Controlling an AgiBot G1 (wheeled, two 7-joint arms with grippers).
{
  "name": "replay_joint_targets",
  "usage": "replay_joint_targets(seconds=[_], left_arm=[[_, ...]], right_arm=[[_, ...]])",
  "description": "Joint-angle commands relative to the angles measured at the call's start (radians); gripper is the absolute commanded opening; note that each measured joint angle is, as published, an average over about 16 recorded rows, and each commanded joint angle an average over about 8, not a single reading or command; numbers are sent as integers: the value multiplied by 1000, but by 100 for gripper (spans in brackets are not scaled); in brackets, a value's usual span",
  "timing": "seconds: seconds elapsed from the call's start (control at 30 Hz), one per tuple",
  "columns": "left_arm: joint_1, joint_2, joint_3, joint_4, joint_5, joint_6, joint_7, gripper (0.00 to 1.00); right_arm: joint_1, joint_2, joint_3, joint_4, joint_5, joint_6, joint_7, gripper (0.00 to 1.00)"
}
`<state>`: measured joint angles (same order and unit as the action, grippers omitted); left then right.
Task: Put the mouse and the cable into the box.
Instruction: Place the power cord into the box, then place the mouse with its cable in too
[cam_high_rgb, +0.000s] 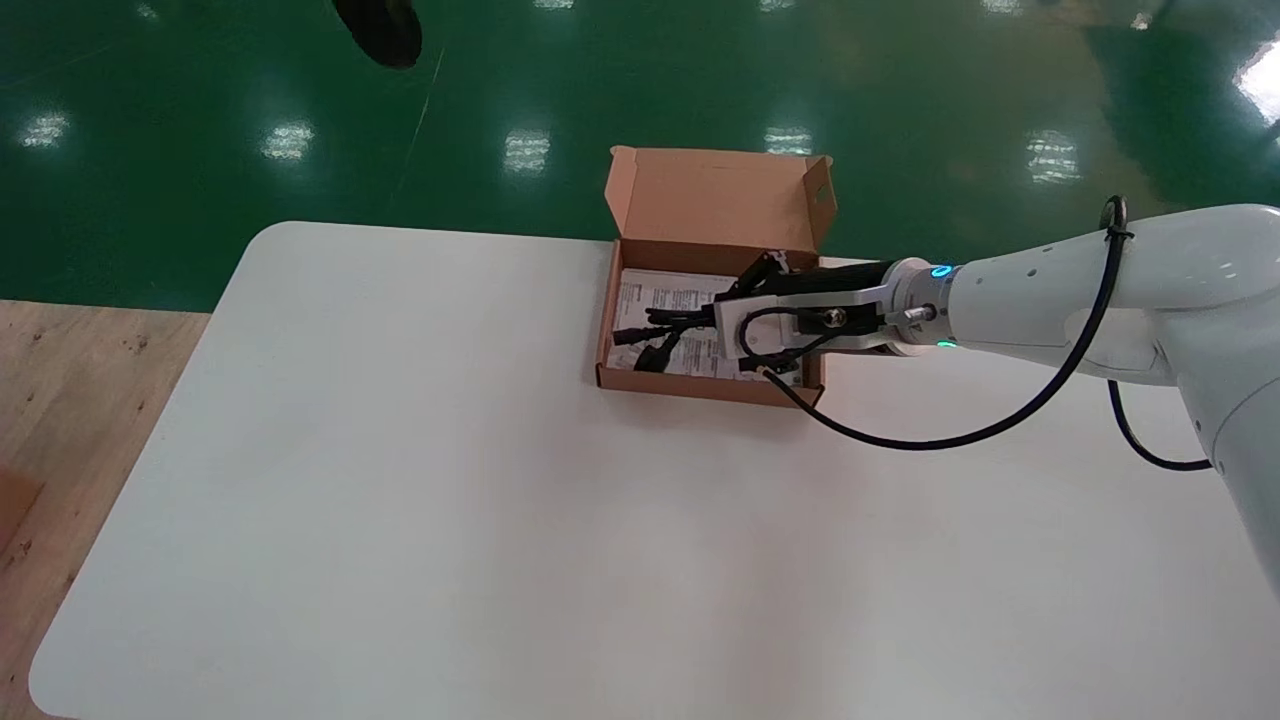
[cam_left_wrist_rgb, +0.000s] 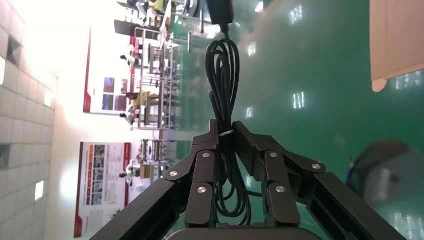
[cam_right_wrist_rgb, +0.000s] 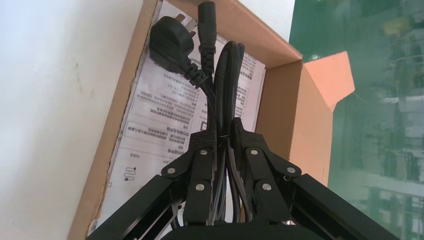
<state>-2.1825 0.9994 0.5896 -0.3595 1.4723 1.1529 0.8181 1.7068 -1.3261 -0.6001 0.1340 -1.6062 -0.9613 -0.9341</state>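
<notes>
The robot's right gripper is blocking the box with the power cable (cam_high_rgb: 679, 324), so it needs to open and move back out before the left gripper lowers the second cable bundle inside (cam_high_rgb: 705, 356).
The brown cardboard box (cam_high_rgb: 700, 388) stands open at the table's far edge, its lid (cam_high_rgb: 715, 195) upright behind it. My right gripper (cam_high_rgb: 705, 320) reaches into it from the right, shut on a bundled black power cable (cam_right_wrist_rgb: 220, 75). The cable's plugs (cam_right_wrist_rgb: 172, 40) lie over a printed sheet (cam_right_wrist_rgb: 160, 115) on the box floor near the left wall. In the left wrist view my left gripper (cam_left_wrist_rgb: 226, 132) is shut on a second tied black cable bundle (cam_left_wrist_rgb: 223, 75), held over the green floor. I see a black mouse hanging from my left gripper's cable.
The white table (cam_high_rgb: 500, 500) spreads wide in front of the box. The right arm's own black hose (cam_high_rgb: 950, 435) loops down to the tabletop. A dark shape (cam_high_rgb: 380, 30) hangs at the head view's top edge. A cardboard flap (cam_left_wrist_rgb: 395, 40) shows in the left wrist view.
</notes>
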Motion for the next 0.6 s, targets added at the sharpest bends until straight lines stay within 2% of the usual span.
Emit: replay_joint_targets(seconds=[0.03,0.13,0.17,0.43,0.6], left_arm=[[3,-2,-1,-8,-1,0,3,0],[10,-4,0,-15,-1,0,1,0],[12,-4,1,-18,0,0,-1,0],[19,0,16,-32,20,6,-22,0],[44,39,24,-23,17,23,-36,0]], right_arm=[[1,-7,0,-20,1,-3,-12,57],[7,-11,-3,-37,0,-9,-17,95],[8,-12,-3,-41,1,-10,-19,100],[18,-11,-1,-57,10,-11,-30,100],[62,29,18,-69,38,-20,-18,100]])
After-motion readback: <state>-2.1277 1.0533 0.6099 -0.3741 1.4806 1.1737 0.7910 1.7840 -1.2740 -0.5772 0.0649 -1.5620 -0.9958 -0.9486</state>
